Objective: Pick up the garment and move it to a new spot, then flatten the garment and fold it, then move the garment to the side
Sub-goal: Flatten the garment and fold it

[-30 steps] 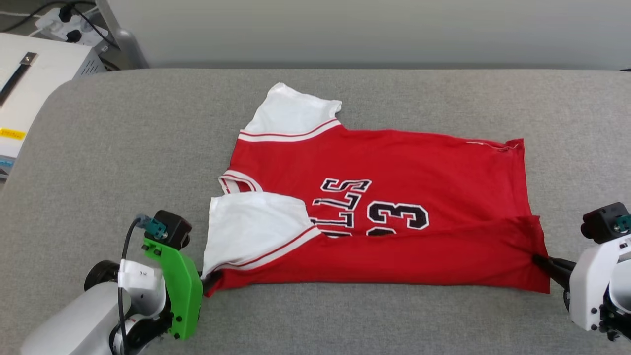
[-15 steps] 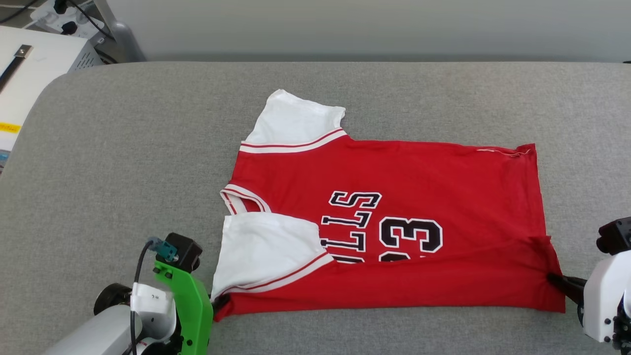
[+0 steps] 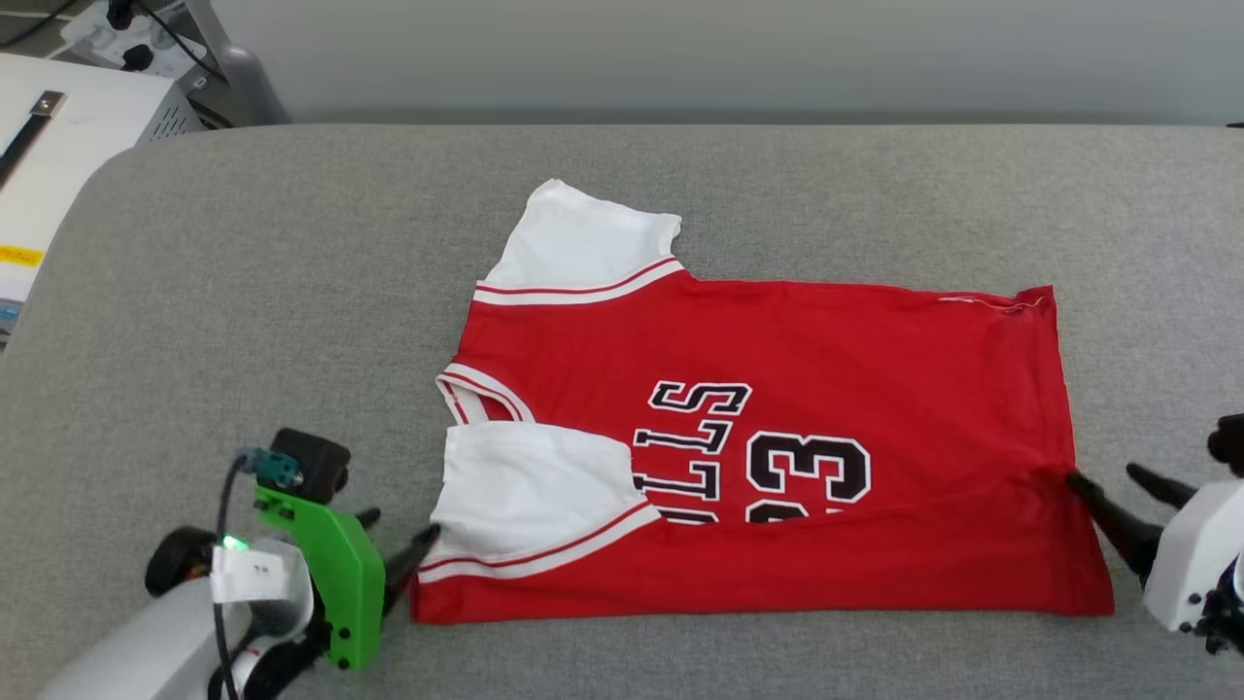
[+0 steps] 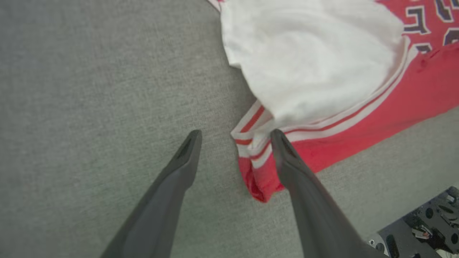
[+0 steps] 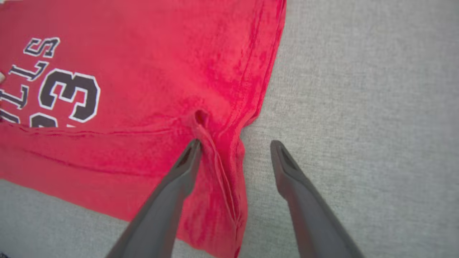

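Note:
The garment's near fold [image 3: 793, 566] is showing plain red, so I expect the garment's far side [image 3: 816, 309] to come up plain red and cover the lettering when the robot folds it over.
The garment [image 3: 777, 350], a red jersey with white sleeves and black "23" lettering, lies spread on the grey padded surface [image 3: 243, 292]. Its near long edge is folded over, covering part of the lettering. My left gripper [image 3: 398, 525] stands open at the near left corner. In the left wrist view the striped corner of the garment [image 4: 258, 157] lies loose between the spread fingers of the left gripper [image 4: 235, 134]. My right gripper [image 3: 1105, 476] is open at the garment's right hem. In the right wrist view the right gripper [image 5: 235, 143] straddles the puckered hem of the garment [image 5: 222, 157], not clamping it.
A white box [image 3: 58, 146] and a power strip with cables [image 3: 126, 29] stand beyond the surface's far left corner. A pale wall [image 3: 680, 58] runs behind the far edge. Bare grey surface surrounds the garment on all sides.
Both grippers were shut on the garment's near corners; now both stand open and the cloth has dropped free. The left arm has drawn back slightly to the left.

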Robot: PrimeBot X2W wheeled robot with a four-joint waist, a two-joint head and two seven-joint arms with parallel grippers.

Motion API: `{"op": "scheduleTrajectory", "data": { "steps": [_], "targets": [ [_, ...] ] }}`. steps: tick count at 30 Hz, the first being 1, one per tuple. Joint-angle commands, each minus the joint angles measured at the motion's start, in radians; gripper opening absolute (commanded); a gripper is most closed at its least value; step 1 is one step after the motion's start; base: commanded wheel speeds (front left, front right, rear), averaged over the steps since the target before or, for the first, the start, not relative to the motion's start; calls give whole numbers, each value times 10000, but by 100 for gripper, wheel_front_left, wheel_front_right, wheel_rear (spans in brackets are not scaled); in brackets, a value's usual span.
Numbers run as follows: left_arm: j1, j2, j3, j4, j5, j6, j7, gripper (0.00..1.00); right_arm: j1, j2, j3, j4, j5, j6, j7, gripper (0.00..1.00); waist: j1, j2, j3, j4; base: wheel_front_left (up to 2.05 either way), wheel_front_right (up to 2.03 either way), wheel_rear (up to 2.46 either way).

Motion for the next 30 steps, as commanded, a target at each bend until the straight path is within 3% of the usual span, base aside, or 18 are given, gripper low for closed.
{"op": "scheduleTrajectory", "data": {
  "steps": [1,7,12,13,16,21,30],
  "targets": [
    [-331,164,261,-233,251,150,-304,100,-36,-16,-258,-142,-249,-7,-449,100,0,-1,-168,-26,0,0,0],
    [-1522,420,1182,-1018,1030,895,-1361,100,-309,783,-1837,-909,-1810,-7,-2622,100,0,-1,-94,-288,0,0,0],
    [-3072,202,1540,-937,1719,1036,-1664,100,-479,1943,-2832,-1770,-3252,-7,-3674,100,0,-1,461,-644,0,0,0],
    [-3839,21,1634,-785,1882,934,-1617,100,-486,2457,-3144,-2189,-3744,-7,-3904,100,0,-1,787,-806,0,0,0],
    [-5106,-348,1652,-281,2023,624,-1284,100,-443,3034,-3326,-2821,-4285,-7,-4005,100,0,-1,1318,-1035,0,0,0],
    [-7094,-890,1332,1001,2207,-106,-134,100,-511,3450,-3380,-3564,-4924,-7,-4091,100,0,-1,2160,-1436,0,0,0],
    [-9683,-1620,458,3405,1411,-1048,3973,100,-1211,3641,-3172,-4151,-5047,-7,-4225,100,0,-1,3696,-2101,0,0,0]
  ]
}}
